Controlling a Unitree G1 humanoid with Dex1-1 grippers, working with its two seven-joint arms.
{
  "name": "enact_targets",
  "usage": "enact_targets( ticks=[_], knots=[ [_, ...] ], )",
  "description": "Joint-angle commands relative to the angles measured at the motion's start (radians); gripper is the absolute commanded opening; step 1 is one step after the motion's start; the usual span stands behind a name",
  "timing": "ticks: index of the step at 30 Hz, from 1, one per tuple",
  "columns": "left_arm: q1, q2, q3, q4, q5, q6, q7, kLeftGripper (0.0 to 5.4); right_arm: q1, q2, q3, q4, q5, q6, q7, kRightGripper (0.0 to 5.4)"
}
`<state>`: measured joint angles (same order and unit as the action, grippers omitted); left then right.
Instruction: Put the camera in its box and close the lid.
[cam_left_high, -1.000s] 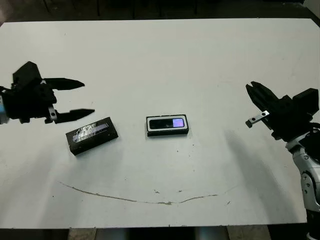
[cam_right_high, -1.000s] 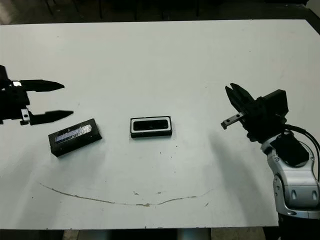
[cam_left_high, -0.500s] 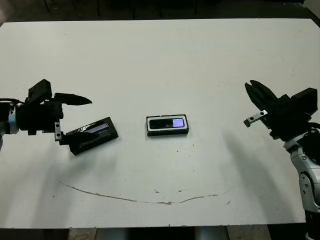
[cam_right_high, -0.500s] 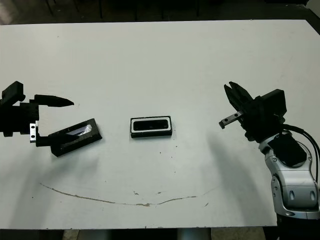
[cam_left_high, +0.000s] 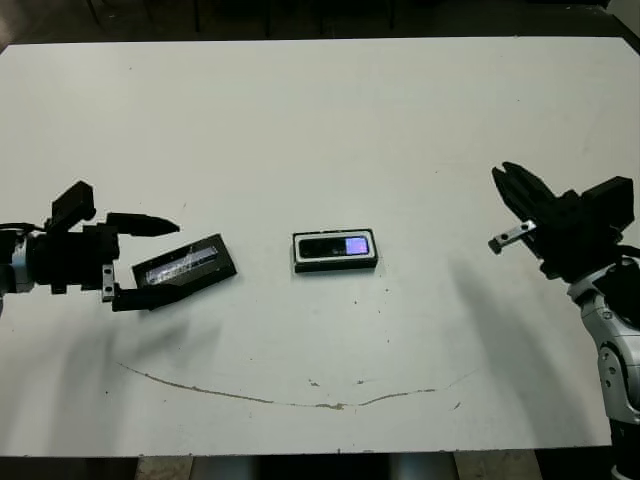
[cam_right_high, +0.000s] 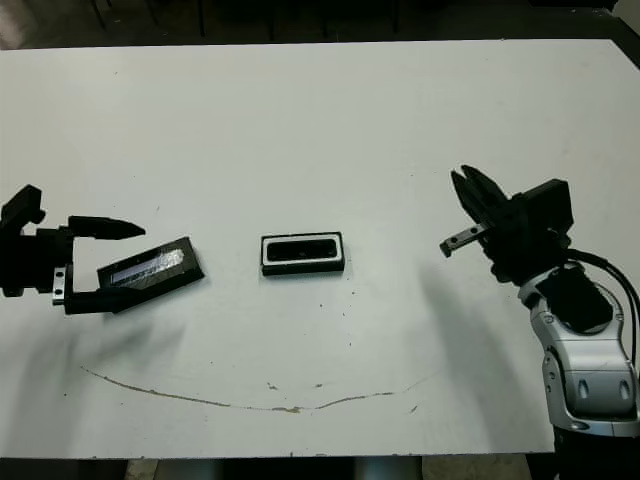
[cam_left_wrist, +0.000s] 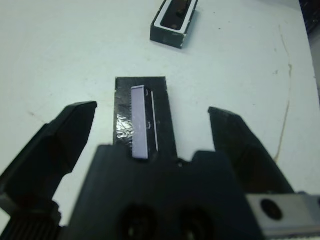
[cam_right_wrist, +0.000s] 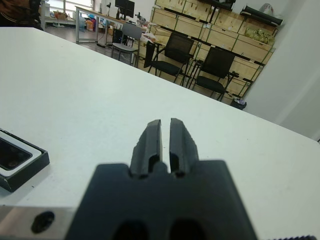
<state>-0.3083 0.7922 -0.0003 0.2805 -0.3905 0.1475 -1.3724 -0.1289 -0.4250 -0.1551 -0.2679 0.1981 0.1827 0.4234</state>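
I expect the lid (cam_left_high: 188, 264) to sit flat and cover the camera completely when I lower the lid, because the camera lies neatly within the box's white rim (cam_left_high: 322, 235).
The camera (cam_left_high: 338, 246), slim and black with a small purple screen, lies inside the box (cam_left_high: 335, 266) at the middle of the table. The box also shows in the left wrist view (cam_left_wrist: 173, 22). Left of it lies the lid (cam_left_high: 190, 266), flat and black with a shiny label. My left gripper (cam_left_high: 170, 259) is open, its two fingers (cam_left_wrist: 55, 145) straddling the lid's (cam_left_wrist: 142, 120) left end. The nearer finger stands clear of the lid's edge. Far right, my right gripper (cam_left_high: 503, 175) hovers shut and holds nothing, well clear of the box.
A thin curved dark mark (cam_left_high: 300, 400) runs across the white table (cam_left_high: 330, 120) near its front edge. Chairs and wooden crates (cam_right_wrist: 210, 35) stand beyond the table in the right wrist view.
My left gripper has come down and forward from behind the lid, so its open fingers now straddle the lid's left end. The right arm, box and camera have not moved.
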Motion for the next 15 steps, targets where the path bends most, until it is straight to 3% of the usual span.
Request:
enact_targets(
  ticks=[1,15],
  knots=[
    [0.03,-0.008,0.005,0.017,0.008,-0.01,-0.006,5.39,0.015,-0.014,0.001,-0.002,-0.012,0.008,0.0,0.0],
    [0.083,0.001,-0.013,0.035,0.104,0.002,0.088,5.39,0.023,-0.01,-0.002,-0.031,0.003,0.042,0.004,0.0]
  ],
)
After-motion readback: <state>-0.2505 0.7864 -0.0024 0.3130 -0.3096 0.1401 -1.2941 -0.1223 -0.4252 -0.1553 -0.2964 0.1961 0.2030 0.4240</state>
